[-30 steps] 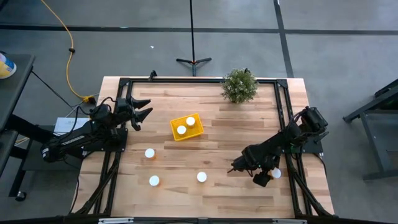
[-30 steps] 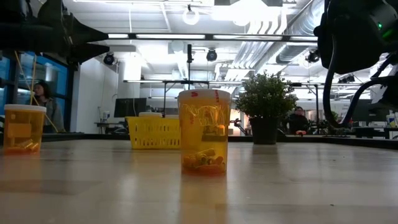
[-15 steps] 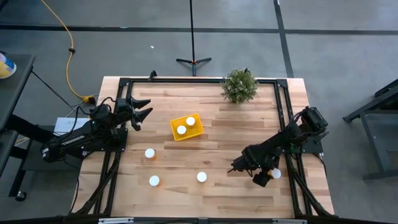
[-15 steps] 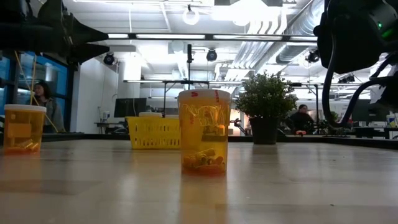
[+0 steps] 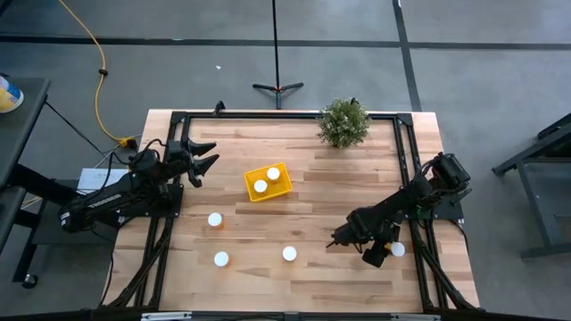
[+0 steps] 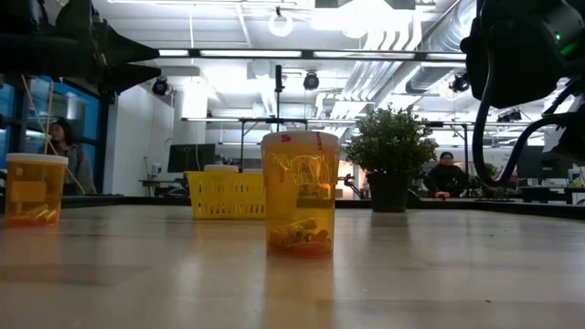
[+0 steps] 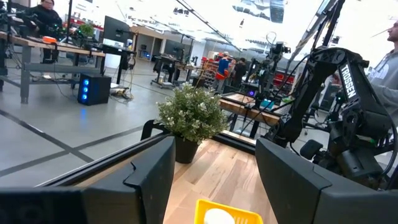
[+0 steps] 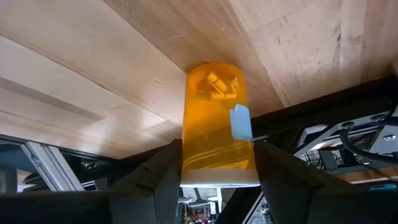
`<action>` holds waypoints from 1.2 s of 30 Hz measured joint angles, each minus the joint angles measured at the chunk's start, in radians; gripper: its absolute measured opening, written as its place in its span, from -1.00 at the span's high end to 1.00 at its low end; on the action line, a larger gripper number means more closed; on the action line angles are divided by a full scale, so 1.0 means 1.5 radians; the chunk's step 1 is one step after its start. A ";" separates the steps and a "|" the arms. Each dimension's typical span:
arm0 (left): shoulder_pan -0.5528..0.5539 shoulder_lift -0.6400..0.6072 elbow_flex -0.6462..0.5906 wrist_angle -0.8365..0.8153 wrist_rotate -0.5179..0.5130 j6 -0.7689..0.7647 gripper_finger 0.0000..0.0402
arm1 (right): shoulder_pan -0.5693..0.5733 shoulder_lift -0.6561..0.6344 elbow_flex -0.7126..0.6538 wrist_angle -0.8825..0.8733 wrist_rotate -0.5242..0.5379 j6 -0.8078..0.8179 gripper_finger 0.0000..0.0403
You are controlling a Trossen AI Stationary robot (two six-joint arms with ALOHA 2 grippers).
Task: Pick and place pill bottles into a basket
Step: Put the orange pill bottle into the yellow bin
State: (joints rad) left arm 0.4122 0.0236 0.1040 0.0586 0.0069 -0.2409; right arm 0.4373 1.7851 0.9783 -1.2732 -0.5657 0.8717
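Note:
The bottle [image 8: 217, 127] beside the black rail has my right gripper folded back at a slant against it, so next I open, move away and come down over its white cap [image 5: 398, 249].
The yellow basket [image 5: 284, 186] sits left of the table's middle with two white-capped pill bottles [image 5: 260, 186] in it. Three more bottles stand upright on the table: [image 5: 215, 219], [image 5: 221, 259], [image 5: 289, 254]. One of them fills the middle of the low view [image 6: 300, 194]. Another bottle [image 5: 396, 250] stands by the table's right edge, between the fingers of my right gripper [image 5: 385, 253]. My left gripper [image 5: 212, 153] is open and empty, raised at the far left, left of the basket. My right gripper has its two fingers [image 8: 163, 177] against opposite sides of the orange bottle's body, just by the white cap [image 8: 219, 179]. The fingers come slanting down from the table's middle toward its right edge. The bottle stands upright with its base [image 8: 214, 71] on the table.
A green potted plant [image 5: 343, 122] stands at the far edge, right of the middle. The table's black frame rail [image 5: 412, 178] runs along the right edge close to the held bottle. People sit in the room behind the table [image 6: 64, 146].

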 joint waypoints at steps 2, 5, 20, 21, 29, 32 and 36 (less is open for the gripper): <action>0.000 0.000 0.000 0.000 0.000 0.000 -0.29 | -0.003 0.000 0.000 0.000 0.000 -0.003 0.10; 0.000 0.000 0.000 0.000 0.000 0.000 -0.29 | -0.009 0.000 0.000 0.000 0.001 -0.011 0.12; 0.000 0.000 0.000 0.000 0.000 0.000 -0.29 | -0.021 0.000 0.000 0.000 0.004 -0.027 0.17; 0.000 0.000 0.000 0.000 0.000 0.000 -0.29 | -0.021 0.000 0.000 0.000 0.006 -0.028 0.16; 0.000 0.000 0.000 0.000 0.000 0.000 -0.29 | -0.037 0.000 0.000 0.000 0.079 -0.018 0.03; 0.000 0.000 0.000 0.000 0.000 0.000 -0.29 | -0.064 0.000 0.000 0.002 0.136 0.002 -0.04; 0.000 0.000 0.000 -0.001 0.000 0.000 -0.29 | -0.085 -0.020 0.000 0.040 0.281 -0.040 -0.13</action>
State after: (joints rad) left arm 0.4122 0.0235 0.1040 0.0578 0.0067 -0.2409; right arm 0.3103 1.7550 0.9787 -1.2135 -0.1439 0.8112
